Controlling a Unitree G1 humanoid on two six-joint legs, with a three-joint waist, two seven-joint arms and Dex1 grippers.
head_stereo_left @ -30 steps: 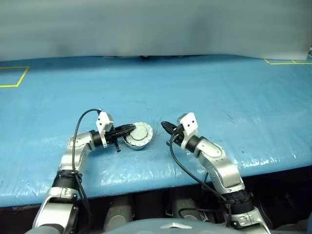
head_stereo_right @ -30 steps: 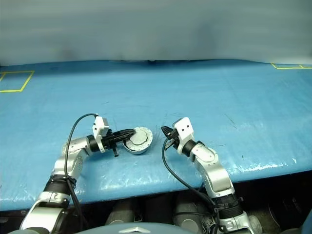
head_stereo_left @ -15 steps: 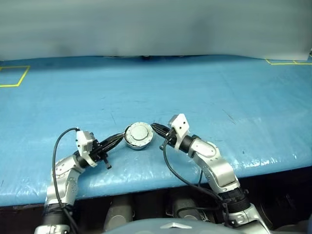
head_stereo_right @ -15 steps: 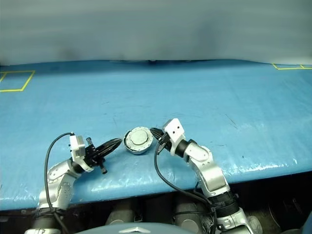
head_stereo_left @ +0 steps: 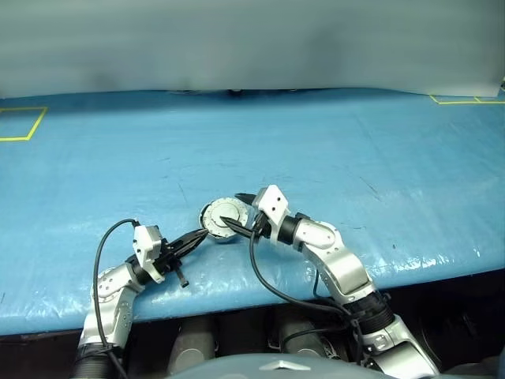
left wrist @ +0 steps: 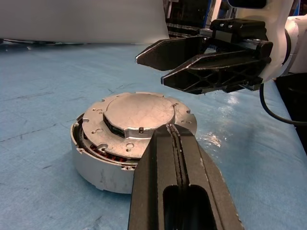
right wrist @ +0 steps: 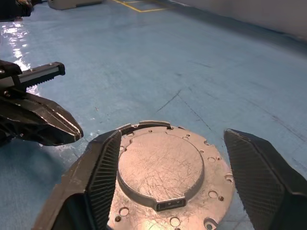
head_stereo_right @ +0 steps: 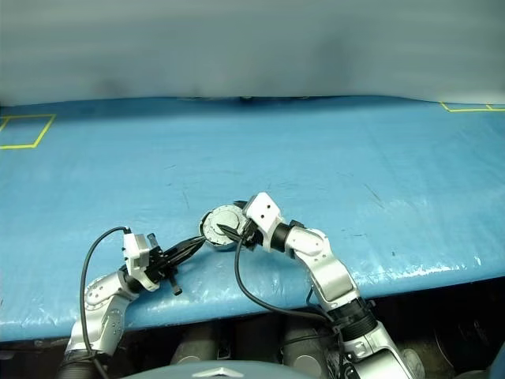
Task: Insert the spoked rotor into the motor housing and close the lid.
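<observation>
The lid (head_stereo_left: 226, 212) is sitting off-centre on the motor housing with a gap (right wrist: 146, 124) along one edge, so it needs to be lined up and seated before the robot lifts and tilts the housing.
The motor housing (left wrist: 91, 165) stands on the blue table near its front edge. The lid (left wrist: 139, 112) rests on it, plain raised circle up, with a gap on one side where copper-brown windings (left wrist: 103, 153) show. The spoked rotor is hidden. My right gripper (right wrist: 177, 177) is open, and its fingers (right wrist: 103, 177) hang just above the lid's two sides. Its place from the head is (head_stereo_left: 235, 210). My left gripper (left wrist: 175, 141) is shut and empty. Its tip lies just short of the housing's near left side (head_stereo_left: 201, 234).
Yellow tape marks lie on the blue table cover (head_stereo_left: 331, 142) at the far left (head_stereo_left: 20, 125) and far right (head_stereo_left: 465, 99). The table's front edge (head_stereo_left: 237, 296) runs just below both arms. Open table stretches behind the housing.
My left gripper has drawn back from the lid toward the front edge. My right gripper has moved left over the lid and opened. The lid, tilted before, lies flatter on the housing.
</observation>
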